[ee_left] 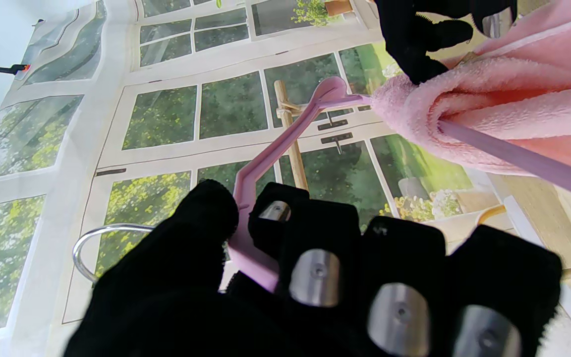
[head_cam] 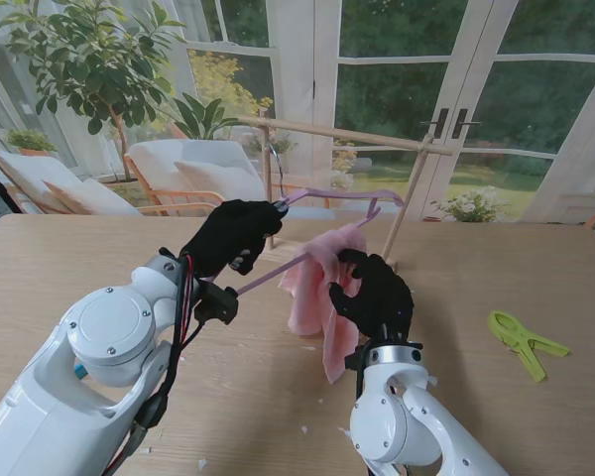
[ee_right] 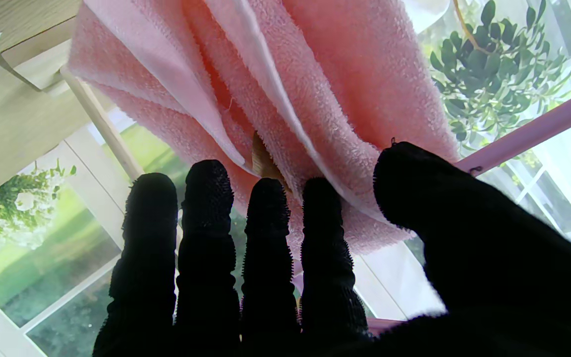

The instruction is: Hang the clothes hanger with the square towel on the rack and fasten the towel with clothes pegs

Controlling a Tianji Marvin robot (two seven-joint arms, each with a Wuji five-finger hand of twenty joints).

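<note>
My gripper will pull the towel's edge, and the pink towel (head_cam: 315,297) will then spread into a flat, hanging sheet, because loose towel folds (head_cam: 334,249) are bunched over the hanger's lower bar.
My left hand (head_cam: 233,236) is shut on the neck of a lilac clothes hanger (head_cam: 327,194), held in the air in front of the wooden rack (head_cam: 347,134). In the left wrist view my thumb and fingers (ee_left: 315,277) pinch the hanger (ee_left: 275,153) beside its wire hook (ee_left: 85,243). A pink square towel (head_cam: 322,288) hangs bunched over the hanger's lower bar. My right hand (head_cam: 377,293) is open, its straight fingers (ee_right: 265,233) against the towel (ee_right: 315,89) and its thumb by the bar (ee_right: 538,129). A green clothes peg (head_cam: 524,342) lies on the table at the right.
The rack's two slanted posts (head_cam: 407,203) stand on the wooden table (head_cam: 99,258) just behind the hanger. Small white scraps lie near me on the table. Glass doors, chairs and a potted tree are beyond the far edge.
</note>
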